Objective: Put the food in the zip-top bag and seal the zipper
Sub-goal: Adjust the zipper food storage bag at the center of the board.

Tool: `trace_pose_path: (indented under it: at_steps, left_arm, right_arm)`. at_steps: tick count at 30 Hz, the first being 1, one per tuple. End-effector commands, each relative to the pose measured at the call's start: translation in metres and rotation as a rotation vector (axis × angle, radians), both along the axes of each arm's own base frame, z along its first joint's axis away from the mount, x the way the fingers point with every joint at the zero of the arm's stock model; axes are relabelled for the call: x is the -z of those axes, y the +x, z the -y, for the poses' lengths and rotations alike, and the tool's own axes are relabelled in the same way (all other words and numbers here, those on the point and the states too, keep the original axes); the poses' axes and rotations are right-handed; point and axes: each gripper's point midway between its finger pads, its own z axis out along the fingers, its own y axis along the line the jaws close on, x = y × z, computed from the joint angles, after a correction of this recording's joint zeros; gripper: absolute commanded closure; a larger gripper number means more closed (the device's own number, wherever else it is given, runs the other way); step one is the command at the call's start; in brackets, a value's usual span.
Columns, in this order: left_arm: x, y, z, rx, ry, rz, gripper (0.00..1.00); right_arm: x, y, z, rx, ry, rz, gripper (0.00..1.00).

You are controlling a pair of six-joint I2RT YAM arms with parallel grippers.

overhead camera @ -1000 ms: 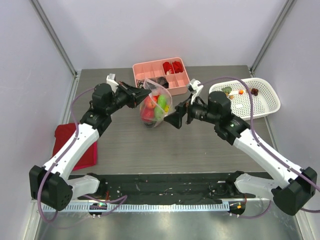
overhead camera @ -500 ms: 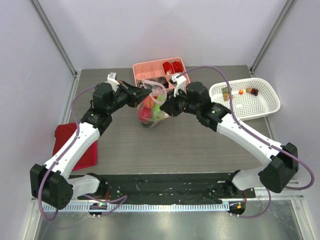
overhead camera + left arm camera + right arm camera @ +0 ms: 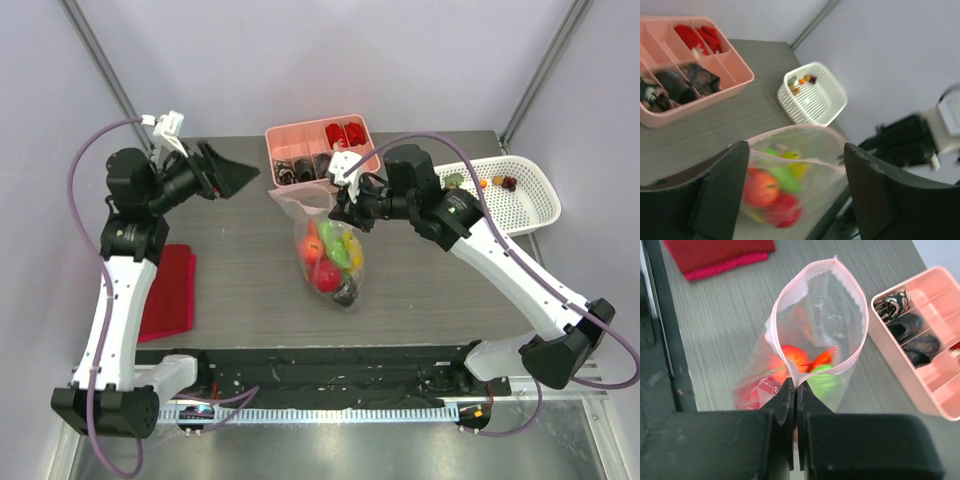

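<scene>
My left gripper should hold the loose end before my right gripper retakes the other, as the bag's opening [image 3: 820,320] gapes in a loop, its far end [image 3: 281,194] free.
The clear zip-top bag [image 3: 326,250] holds red, green, yellow and dark food [image 3: 330,262]. My right gripper [image 3: 341,206] is shut on the bag's mouth edge. In the right wrist view its jaws [image 3: 796,386] pinch the pink zipper [image 3: 860,340], and the mouth stands open as a loop above red and green pieces [image 3: 792,356]. My left gripper [image 3: 250,172] is open, raised at the back left, apart from the bag. From the left wrist the bag [image 3: 800,170] shows beyond the spread fingers [image 3: 722,192], with nothing between them. A few small food pieces [image 3: 482,183] lie in the white basket.
A pink compartment tray [image 3: 372,158] with red and black items stands behind the bag. The white mesh basket [image 3: 510,212] is at the back right. A red cloth [image 3: 167,292] lies at the left edge. A black mat [image 3: 320,365] runs along the near edge.
My left gripper let go of the bag, opened and swung up to the back left. My right gripper closed on the bag's mouth edge. The bag now lies lower and further right.
</scene>
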Motion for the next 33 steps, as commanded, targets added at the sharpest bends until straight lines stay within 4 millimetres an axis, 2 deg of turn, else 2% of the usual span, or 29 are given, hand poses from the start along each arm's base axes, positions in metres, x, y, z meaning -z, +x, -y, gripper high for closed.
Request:
trace_pose_path:
  at_steps: [1, 2, 4, 8, 9, 10, 12, 13, 15, 16, 18, 20, 23, 26, 28, 30, 31, 33]
  left_arm:
    - [-0.016, -0.068, 0.005, 0.298, 0.462, 0.539, 0.10]
    - [-0.010, -0.079, 0.006, 0.343, 0.513, 0.592, 0.00]
    - [-0.007, -0.096, 0.008, 0.406, 0.600, 0.776, 0.00]
    - [0.006, -0.122, 0.022, 0.546, 0.599, 0.933, 0.00]
    - [0.011, -0.132, 0.035, 0.603, 0.578, 0.952, 0.00]
    - [0.015, -0.123, 0.037, 0.570, 0.618, 0.933, 0.00]
    - [0.024, -0.122, 0.051, 0.600, 0.658, 0.958, 0.00]
    - [0.030, -0.126, 0.064, 0.628, 0.684, 0.977, 0.00]
    - [0.040, -0.123, 0.076, 0.657, 0.729, 1.008, 0.00]
    - [0.043, -0.130, 0.090, 0.699, 0.729, 1.029, 0.00]
    - [0.051, -0.116, 0.100, 0.683, 0.782, 1.013, 0.00]
    - [0.046, -0.109, 0.110, 0.654, 0.779, 1.033, 0.00]
    - [0.055, -0.098, 0.128, 0.641, 0.832, 1.045, 0.00]
    - [0.068, -0.085, 0.136, 0.624, 0.903, 1.073, 0.00]
    - [0.066, -0.070, 0.138, 0.570, 0.930, 1.079, 0.00]
    - [0.067, -0.067, 0.140, 0.567, 0.932, 1.087, 0.01]
    - [0.069, -0.070, 0.142, 0.592, 0.936, 1.121, 0.03]
    - [0.073, -0.075, 0.146, 0.632, 0.921, 1.142, 0.17]
  right_arm:
    - [-0.019, -0.021, 0.009, -0.182, -0.071, 0.190, 0.99]
    - [-0.018, -0.024, 0.011, -0.204, -0.087, 0.210, 0.99]
    - [-0.012, -0.025, 0.015, -0.238, -0.120, 0.253, 0.99]
    - [-0.011, -0.034, 0.017, -0.291, -0.135, 0.284, 0.99]
    - [-0.012, -0.036, 0.018, -0.298, -0.133, 0.291, 0.99]
    - [-0.011, -0.038, 0.019, -0.308, -0.141, 0.291, 0.99]
    - [-0.013, -0.040, 0.020, -0.318, -0.140, 0.296, 0.99]
    - [-0.012, -0.041, 0.020, -0.326, -0.146, 0.295, 0.99]
    - [-0.014, -0.041, 0.022, -0.326, -0.154, 0.305, 0.99]
    - [-0.012, -0.042, 0.023, -0.331, -0.161, 0.302, 0.99]
    - [-0.011, -0.043, 0.024, -0.338, -0.170, 0.308, 0.99]
    - [-0.011, -0.045, 0.026, -0.340, -0.176, 0.312, 0.99]
    - [-0.006, -0.046, 0.028, -0.359, -0.196, 0.322, 0.99]
    - [-0.002, -0.053, 0.031, -0.394, -0.223, 0.343, 0.99]
    - [0.000, -0.056, 0.034, -0.420, -0.244, 0.365, 0.99]
    - [0.002, -0.058, 0.035, -0.438, -0.261, 0.383, 0.99]
    - [0.004, -0.060, 0.037, -0.447, -0.271, 0.379, 0.99]
    - [0.006, -0.061, 0.038, -0.463, -0.282, 0.395, 0.99]
